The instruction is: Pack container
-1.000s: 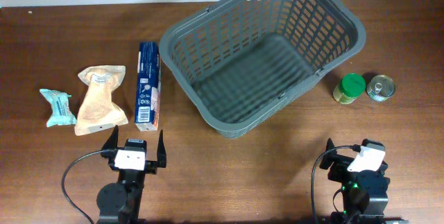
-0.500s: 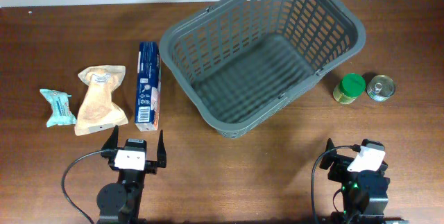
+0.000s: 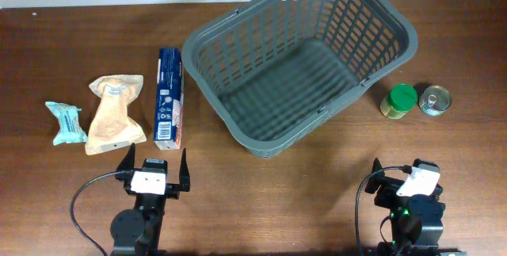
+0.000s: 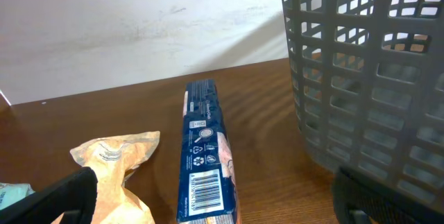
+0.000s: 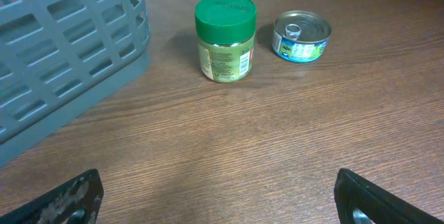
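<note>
The basket stands crooked with its end close beside the blue box. My left gripper and right gripper should take the basket's front rim and move it before packing.
The large dark grey basket stands empty at the back middle of the table, its wall also in the left wrist view and the right wrist view. A blue box, a tan pouch and a teal packet lie to its left. A green-lidded jar and a tin can stand to its right. My left gripper is open and empty, just short of the blue box. My right gripper is open and empty near the front edge.
The brown wooden table runs to a white wall at the back. Bare wood lies between the basket's front and both arms.
</note>
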Available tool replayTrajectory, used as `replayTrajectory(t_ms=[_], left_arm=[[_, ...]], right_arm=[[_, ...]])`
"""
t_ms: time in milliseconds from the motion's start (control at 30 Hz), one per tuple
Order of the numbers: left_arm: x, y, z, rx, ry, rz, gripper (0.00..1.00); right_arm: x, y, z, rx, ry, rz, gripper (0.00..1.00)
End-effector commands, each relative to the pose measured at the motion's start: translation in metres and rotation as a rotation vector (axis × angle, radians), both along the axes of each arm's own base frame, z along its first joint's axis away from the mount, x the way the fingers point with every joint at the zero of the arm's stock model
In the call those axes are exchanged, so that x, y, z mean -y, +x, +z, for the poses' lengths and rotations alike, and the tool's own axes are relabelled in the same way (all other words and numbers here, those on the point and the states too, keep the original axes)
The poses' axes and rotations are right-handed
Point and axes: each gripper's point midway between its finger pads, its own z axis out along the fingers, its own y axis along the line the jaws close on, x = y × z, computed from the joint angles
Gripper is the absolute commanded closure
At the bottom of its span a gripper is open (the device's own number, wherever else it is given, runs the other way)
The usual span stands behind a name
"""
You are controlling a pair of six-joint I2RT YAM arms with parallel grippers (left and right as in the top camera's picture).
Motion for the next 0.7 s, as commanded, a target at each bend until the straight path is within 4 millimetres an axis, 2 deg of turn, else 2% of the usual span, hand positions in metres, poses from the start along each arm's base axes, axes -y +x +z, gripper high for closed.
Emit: replayTrajectory(t_ms=[0, 400, 500, 667], left_arm=[[-0.001, 0.0, -0.003, 0.0, -0.005, 0.006, 0.01], [0.004, 0.0, -0.005, -0.009, -0.018, -0.02, 0.01], [0.004, 0.001, -0.01, -0.033, -0.021, -0.02, 0.01], [0.004, 0.004, -0.032, -0.134, -0.092, -0.007, 0.01]], right_arm=[[0.002, 0.0, -0.002, 0.001, 0.006, -0.011, 0.01], [0.002, 0.0, -0.002, 0.001, 0.006, -0.011, 0.01], [0.002, 0.0, -0.002, 0.002, 0.006, -0.011, 0.01], [-0.002, 0.004, 0.004, 0.031, 0.015, 0.009, 0.01]])
